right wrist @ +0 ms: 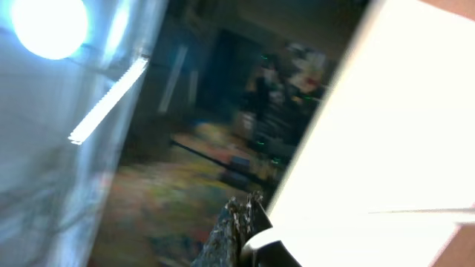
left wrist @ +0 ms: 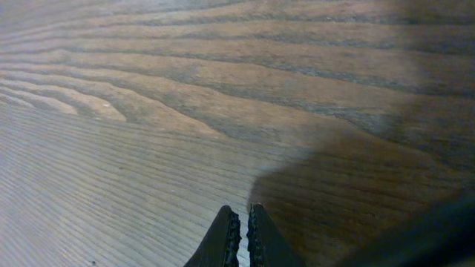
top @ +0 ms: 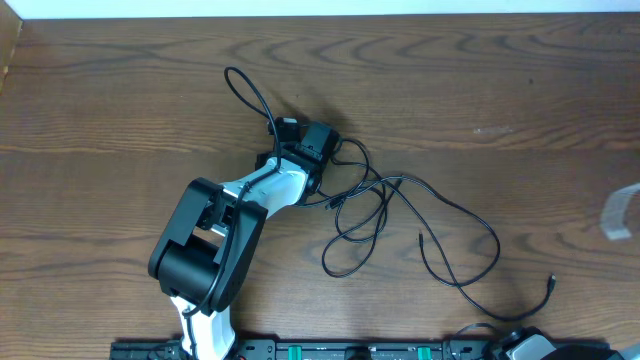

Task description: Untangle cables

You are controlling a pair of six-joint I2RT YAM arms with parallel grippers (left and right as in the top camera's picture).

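The white cable in the right gripper (right wrist: 266, 236) is free of the black cables, so the robot should keep moving it aside until it reaches open wood, and then let go.
Several thin black cables (top: 383, 186) lie crossed over one another in the middle of the wooden table (top: 520, 80). One plug end (top: 552, 283) lies far right. My left gripper (top: 305, 145) sits at the left end of the tangle, over bare wood beside the cables. In the left wrist view its jaws (left wrist: 243, 222) are shut just above bare wood, with no cable between them. My right gripper (right wrist: 245, 204) is shut on a white cable, pointing away from the table at the room.
The left arm (top: 210, 245) stretches from the front edge toward the middle. The right arm's base (top: 530, 348) rests at the front right corner. A piece (top: 620, 212) of white cable hangs at the right edge.
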